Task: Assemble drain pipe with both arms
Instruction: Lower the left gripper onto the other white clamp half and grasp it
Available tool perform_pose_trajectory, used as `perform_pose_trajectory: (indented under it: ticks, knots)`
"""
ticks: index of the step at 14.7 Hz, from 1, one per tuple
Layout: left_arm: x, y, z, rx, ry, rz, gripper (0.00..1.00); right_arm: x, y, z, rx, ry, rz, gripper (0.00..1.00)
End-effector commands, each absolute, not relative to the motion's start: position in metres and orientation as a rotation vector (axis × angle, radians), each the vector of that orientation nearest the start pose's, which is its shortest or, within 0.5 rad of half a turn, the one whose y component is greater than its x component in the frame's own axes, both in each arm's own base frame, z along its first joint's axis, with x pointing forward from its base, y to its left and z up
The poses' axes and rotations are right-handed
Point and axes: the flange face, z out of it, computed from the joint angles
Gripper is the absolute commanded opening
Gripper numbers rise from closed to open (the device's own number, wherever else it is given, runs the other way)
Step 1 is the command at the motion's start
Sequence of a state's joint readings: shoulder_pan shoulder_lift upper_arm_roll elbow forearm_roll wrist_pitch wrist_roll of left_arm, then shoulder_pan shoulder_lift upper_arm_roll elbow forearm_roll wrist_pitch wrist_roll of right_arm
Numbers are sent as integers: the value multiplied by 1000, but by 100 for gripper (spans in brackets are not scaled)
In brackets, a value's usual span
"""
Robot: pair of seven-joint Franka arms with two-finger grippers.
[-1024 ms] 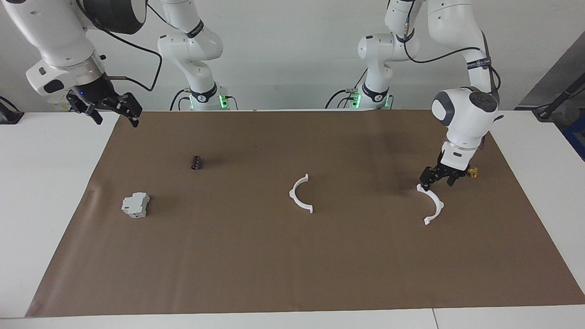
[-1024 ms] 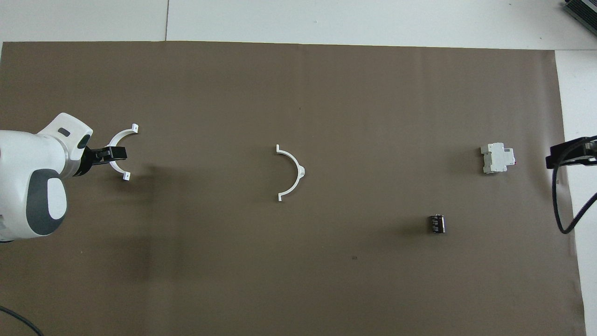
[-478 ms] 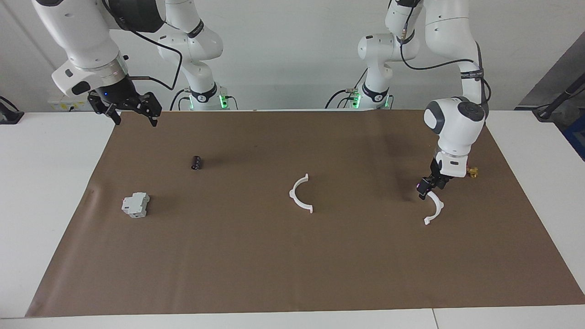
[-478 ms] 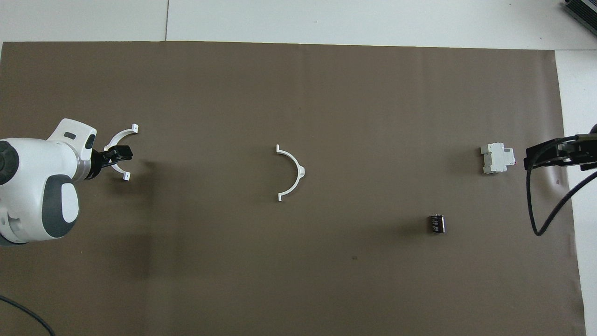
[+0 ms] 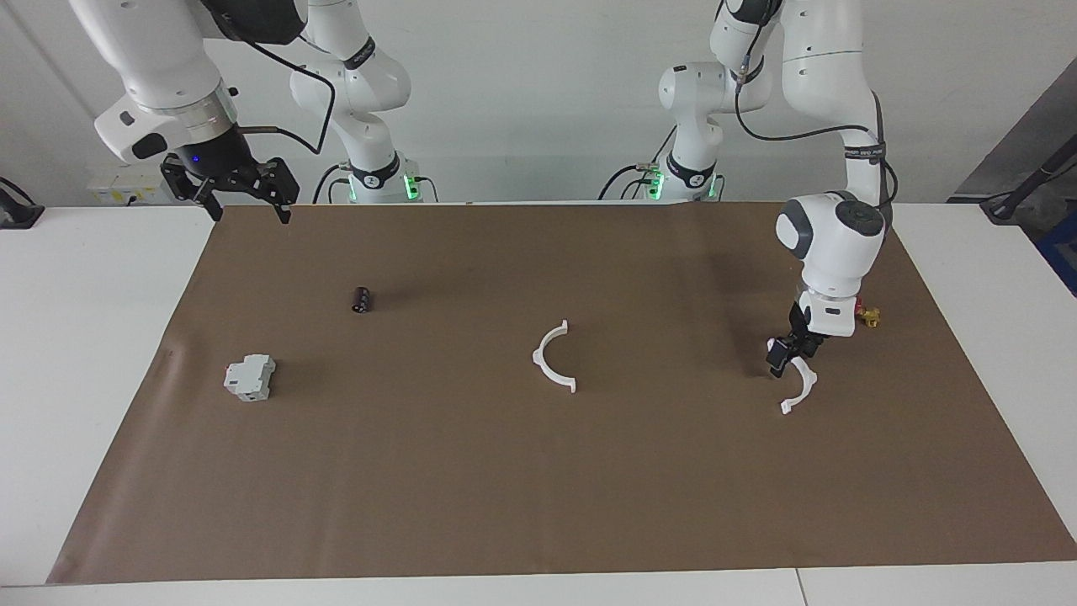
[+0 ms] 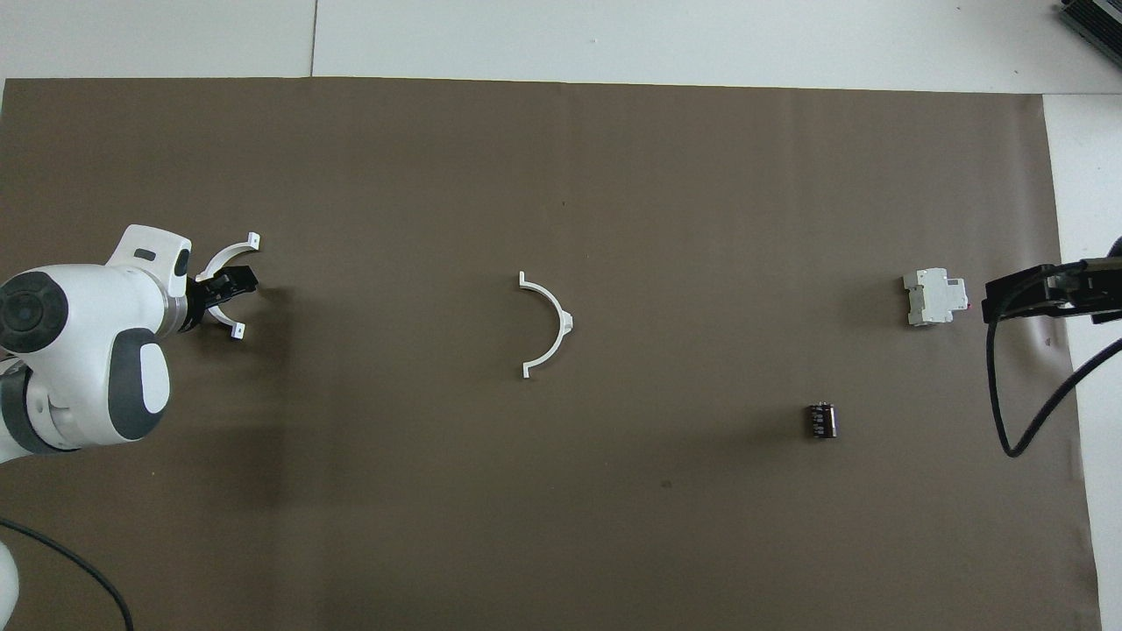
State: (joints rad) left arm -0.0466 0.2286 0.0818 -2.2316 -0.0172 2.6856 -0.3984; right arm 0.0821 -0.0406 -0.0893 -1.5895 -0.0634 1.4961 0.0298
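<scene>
My left gripper's tips reach past the arc into its hollow (image 5: 789, 385), so my left gripper should draw back and take the curved middle (image 5: 810, 377) before joining the arcs.
The pipe clamp lies as two white half-ring arcs on the brown mat (image 5: 538, 505). One arc (image 5: 554, 359) (image 6: 550, 325) rests alone at the mat's middle. The other arc (image 5: 800, 385) (image 6: 230, 257) lies toward the left arm's end. My left gripper (image 5: 786, 354) (image 6: 226, 289) is low over this arc's curved middle, open, and hides part of it. Whether it touches the arc I cannot tell. My right gripper (image 5: 245, 199) (image 6: 1001, 299) hangs open and empty, high over the mat's edge at the right arm's end.
A grey-white blocky box (image 5: 250, 377) (image 6: 934, 297) sits toward the right arm's end, with a small black cylinder (image 5: 361, 300) (image 6: 821, 420) nearer to the robots. A small red-and-yellow valve (image 5: 868, 316) lies just beside the left arm's wrist.
The left gripper has turned and come down onto the arc at its end of the mat. The right gripper has moved a little further in over the mat's edge.
</scene>
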Motion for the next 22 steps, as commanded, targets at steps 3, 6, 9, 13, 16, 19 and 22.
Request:
perform_pose_trajectory:
  ticks: [3,6,9,13,16,19,22]
  knots:
    - [569,17,291,-3079,-677,-320,100,528,-14,642,-3193,69,112,100]
    - [571,16,300,-3077,-659,-135,100,525,-9,653,-3144,67,143,100]
    - [579,17,316,-3073,-628,-15,100,529,-14,650,-3119,83,113,100]
    - [590,20,320,-3108,-558,-96,100,530,-15,645,-3138,73,100,100]
    - [598,23,299,-3119,-608,-169,100,530,-14,643,-3142,71,93,100]
    - [603,24,305,-3119,-608,-120,100,528,-18,642,-3146,86,100,100]
    - [611,25,314,-3122,-586,-109,100,527,-28,643,-3127,112,99,100]
